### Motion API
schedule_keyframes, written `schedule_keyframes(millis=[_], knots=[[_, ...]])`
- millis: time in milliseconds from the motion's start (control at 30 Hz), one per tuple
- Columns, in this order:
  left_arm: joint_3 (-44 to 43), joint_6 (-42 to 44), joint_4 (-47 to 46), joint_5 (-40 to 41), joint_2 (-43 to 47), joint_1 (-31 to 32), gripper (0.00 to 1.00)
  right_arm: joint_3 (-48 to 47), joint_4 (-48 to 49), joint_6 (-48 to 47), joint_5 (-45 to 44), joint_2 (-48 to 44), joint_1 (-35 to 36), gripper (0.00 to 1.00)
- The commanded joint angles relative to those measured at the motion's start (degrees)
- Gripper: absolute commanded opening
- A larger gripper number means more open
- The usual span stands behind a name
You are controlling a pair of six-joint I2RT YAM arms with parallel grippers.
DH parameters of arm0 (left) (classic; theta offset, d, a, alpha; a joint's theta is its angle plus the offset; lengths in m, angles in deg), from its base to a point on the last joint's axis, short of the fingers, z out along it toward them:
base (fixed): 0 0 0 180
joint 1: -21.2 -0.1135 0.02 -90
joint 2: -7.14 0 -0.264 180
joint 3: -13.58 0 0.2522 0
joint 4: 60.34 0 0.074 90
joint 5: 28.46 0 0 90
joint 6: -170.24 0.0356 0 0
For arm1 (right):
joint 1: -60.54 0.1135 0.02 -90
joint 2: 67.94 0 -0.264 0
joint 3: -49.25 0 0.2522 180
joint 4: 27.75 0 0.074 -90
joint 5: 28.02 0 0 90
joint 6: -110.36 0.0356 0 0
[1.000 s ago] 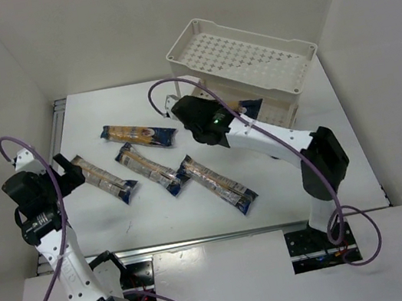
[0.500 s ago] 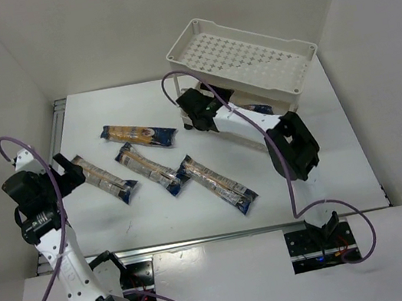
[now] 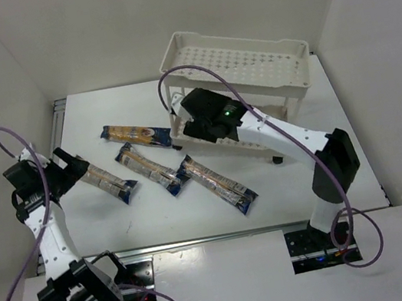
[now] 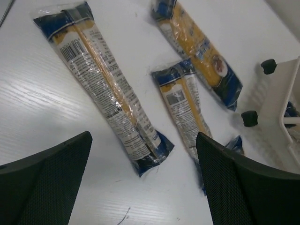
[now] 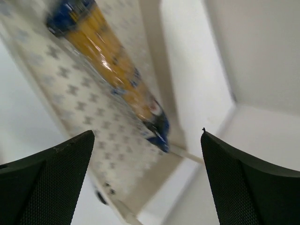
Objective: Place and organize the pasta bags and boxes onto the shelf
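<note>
The shelf's front wheel is close to the packet (image 3: 219, 185) nearest the front, so I should push the shelf back with my right gripper before I take that packet with it.
The cream shelf (image 3: 292, 72) stands at the back right. One pasta packet (image 5: 108, 61) lies along its perforated lower tray (image 5: 84, 140). My right gripper (image 3: 193, 114) is at the shelf's left end, open and empty (image 5: 147, 133), backed off from that packet. Several more packets lie on the table: one by the shelf (image 3: 138, 135), one in the middle (image 3: 151, 168), one nearest the front (image 3: 218, 182) and the leftmost (image 3: 109, 178). My left gripper (image 3: 72, 169) is open just left of the leftmost packet (image 4: 105, 89), hovering over its dark blue end (image 4: 143, 136).
The shelf's small dark wheels (image 4: 249, 118) rest on the white table close to the middle packet (image 4: 185, 110). Grey walls close in the table on the left, back and right. A purple cable (image 3: 197, 81) loops from the right arm in front of the shelf.
My right gripper opened and let go of the packet, which now lies on the lower tray. The shelf shifted and settled level. My left arm shifted slightly toward the packets.
</note>
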Motion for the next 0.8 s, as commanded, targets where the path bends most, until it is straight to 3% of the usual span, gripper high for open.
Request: schedule_keyframes(millis=[0, 33, 67, 133, 167, 233, 300, 500, 600, 767], knots=[[-7.30, 6.75, -2.30, -4.05, -4.01, 1.75, 0.98, -0.41, -2.77, 7.52, 19.13, -6.86, 1.98, 1.00], [-9.76, 13.93, -1.51, -1.77, -4.02, 3.25, 0.98, 0.65, -4.27, 8.48, 21.04, -6.87, 1.98, 1.00], [-11.79, 28.97, -0.98, 5.30, -4.02, 4.65, 1.00, 2.22, -2.46, 9.89, 19.58, -6.87, 2.50, 1.00], [-14.88, 40.93, -0.97, 14.21, -6.73, 8.09, 1.00, 6.18, 1.32, 10.52, 9.96, -4.77, 2.51, 1.00], [-14.89, 50.47, -0.37, 19.65, -8.05, 8.88, 1.00, 6.19, 3.25, 9.82, 7.81, -3.71, 1.72, 1.00], [-14.89, 57.48, 1.83, 23.20, -12.53, 11.42, 1.00, 4.36, 4.68, 11.38, 7.09, -1.17, -0.82, 1.00], [-13.84, 59.53, 2.37, 27.85, -17.09, 12.23, 1.00, 2.60, 4.68, 12.09, 7.08, 0.16, -1.44, 1.00], [-10.93, 57.51, 1.84, 26.38, -17.47, 12.23, 1.00, 1.81, 7.05, 15.08, 3.84, 4.37, -3.20, 1.00], [-10.93, 56.90, 1.84, 25.77, -16.95, 12.23, 1.00, -3.88, 6.27, 18.32, 4.44, 8.49, -9.67, 1.00], [-10.93, 55.85, 2.97, 24.63, -16.41, 12.23, 1.00, -7.17, 7.31, 15.45, 4.97, 10.89, -15.16, 1.00]])
